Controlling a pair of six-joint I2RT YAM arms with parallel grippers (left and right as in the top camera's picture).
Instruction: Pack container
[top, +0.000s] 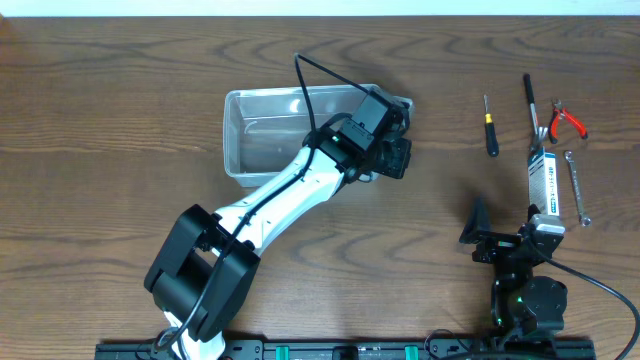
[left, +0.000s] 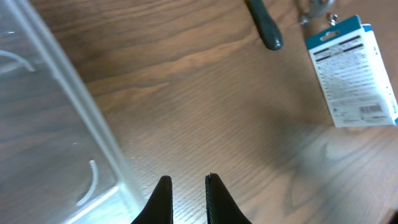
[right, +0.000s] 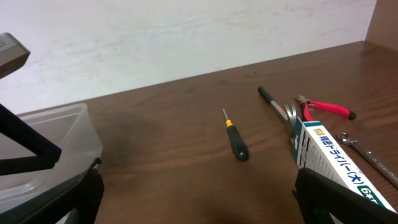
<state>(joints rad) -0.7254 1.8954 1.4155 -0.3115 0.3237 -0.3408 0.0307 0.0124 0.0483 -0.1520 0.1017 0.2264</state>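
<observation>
I should move my left gripper to the opposite end (top: 231, 135) and push the container toward the tools, because the gripper is hovering at the container's end (left: 93, 116) facing the tools.
The clear plastic container (top: 262, 140) sits left of centre; it also shows in the left wrist view (left: 50, 124) and the right wrist view (right: 50, 137), and looks empty. My left gripper (top: 396, 156) hovers over the table just past the container's right end. Its fingers (left: 188, 190) are almost together with a thin gap and nothing between them. My right gripper (top: 505, 240) is wide open and empty (right: 202, 199), raised near the front right, next to a carded tool package (top: 545, 180).
Small tools lie at the right: a black-handled screwdriver (top: 490, 125), a long black-handled tool (top: 530, 100), red-handled pliers (top: 568, 120) and a wrench (top: 577, 185). The package (left: 354, 74) and screwdriver handle (left: 266, 28) lie ahead of the left gripper.
</observation>
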